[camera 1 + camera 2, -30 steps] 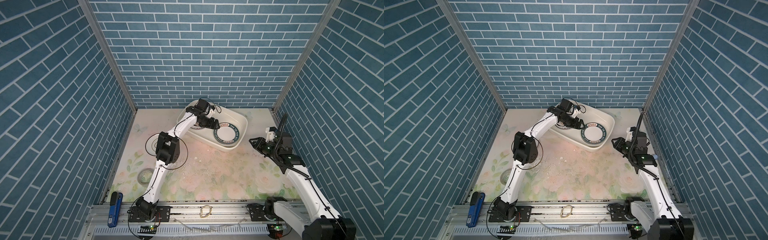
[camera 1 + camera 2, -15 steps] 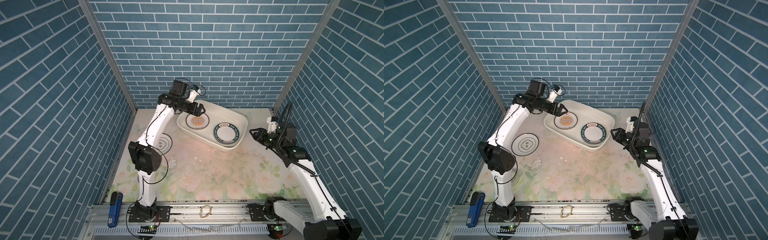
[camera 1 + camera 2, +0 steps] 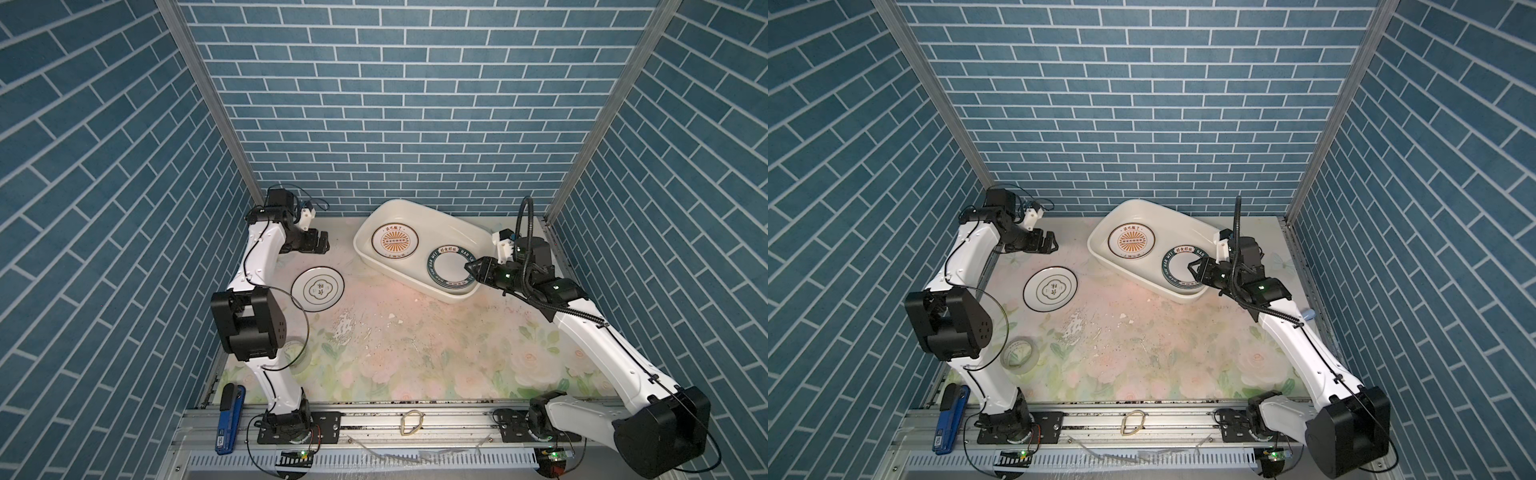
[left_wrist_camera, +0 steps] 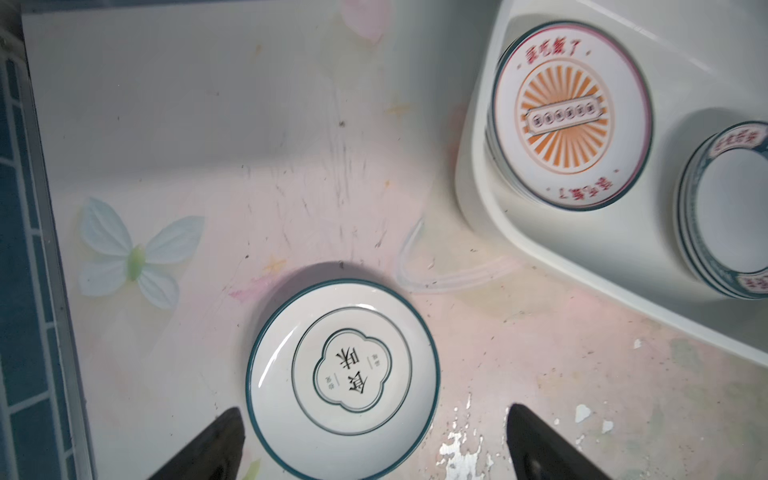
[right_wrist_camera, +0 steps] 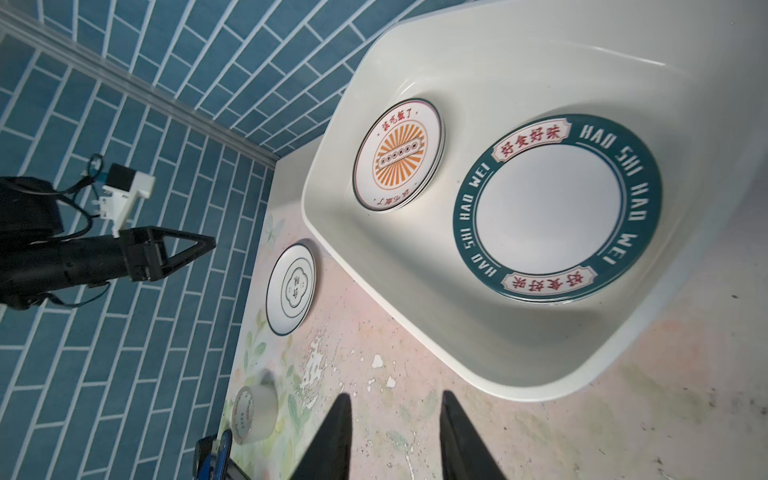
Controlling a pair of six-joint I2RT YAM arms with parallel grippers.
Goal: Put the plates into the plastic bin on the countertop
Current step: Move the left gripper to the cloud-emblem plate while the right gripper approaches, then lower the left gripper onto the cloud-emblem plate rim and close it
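My left gripper should keep lowering its open fingers, as the quatrefoil plate (image 3: pixel 318 289) lies clear of the bin, until they straddle the plate's left edge (image 3: pixel 302 272), and then close.
The plastic bin (image 3: pixel 453 232) (image 3: pixel 1183 224) stands at the back of the countertop (image 3: pixel 415 340). In it, side by side, a sunburst plate (image 3: pixel 394 241) (image 4: pixel 569 116) (image 5: pixel 397 156) and a green lettered plate (image 3: pixel 446 270) (image 4: pixel 727 208) (image 5: pixel 557 208) each top a stack. A quatrefoil plate (image 3: pixel 318 288) (image 3: pixel 1050 288) (image 4: pixel 345 370) (image 5: pixel 292 289) lies alone on the countertop left of the bin. My left gripper (image 3: pixel 322 242) (image 4: pixel 374 415) hangs wide open and empty above and behind that plate. My right gripper (image 3: pixel 471 268) (image 5: pixel 395 397) hovers at the bin's right end, partly open and empty.
A translucent tape roll (image 3: pixel 1019 353) (image 5: pixel 253 411) sits front left, partly behind the left arm. A blue tool (image 3: pixel 227 411) lies on the front rail. Flaked scuffs (image 3: pixel 345 328) mark the countertop's middle. Brick walls close three sides.
My left gripper has left the bin, swung back to the left rear corner and opened wide, uncovering the sunburst plate in the bin. My right gripper has moved in over the bin's right end.
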